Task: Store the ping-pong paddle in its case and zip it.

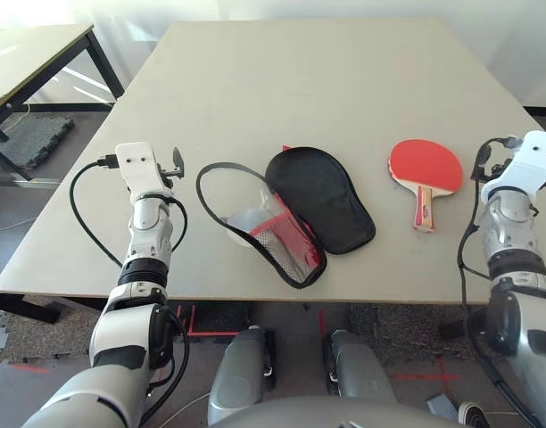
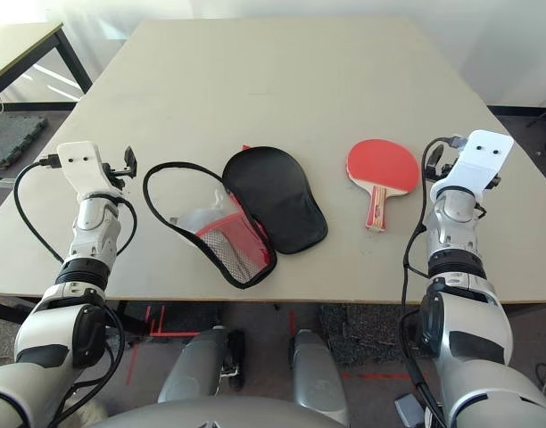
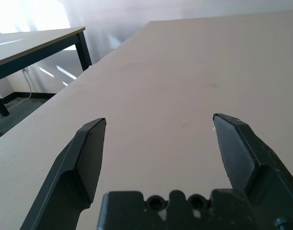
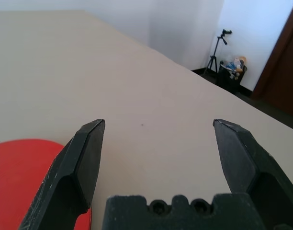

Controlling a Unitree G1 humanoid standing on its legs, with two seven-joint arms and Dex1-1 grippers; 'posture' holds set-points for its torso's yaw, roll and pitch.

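Observation:
The paddle's wooden handle [image 1: 424,205] points toward me and is clear of the case. My open right gripper should keep going until its fingers are on both sides of the handle [image 1: 423,212], and then close.
The ping-pong paddle [image 1: 425,167] lies flat on the table, right of centre, red face up and wooden handle pointing toward me. The case [image 1: 319,198] lies unzipped at the middle, its black half spread to the right and its red half with the mesh pocket [image 1: 289,242] toward the front edge. My left gripper [image 1: 177,163] hovers open near the table's left edge, a little left of the case. My right gripper [image 1: 481,163] is open just right of the paddle, whose red face [image 4: 22,177] shows beside its fingers. Neither gripper holds anything.
A pale grey-white pouch [image 1: 244,220] lies inside the case's opened zip loop. The beige table [image 1: 326,80] stretches bare beyond the objects. A second table [image 1: 32,53] stands off to the far left, with a black floor mat [image 1: 32,134] beneath it.

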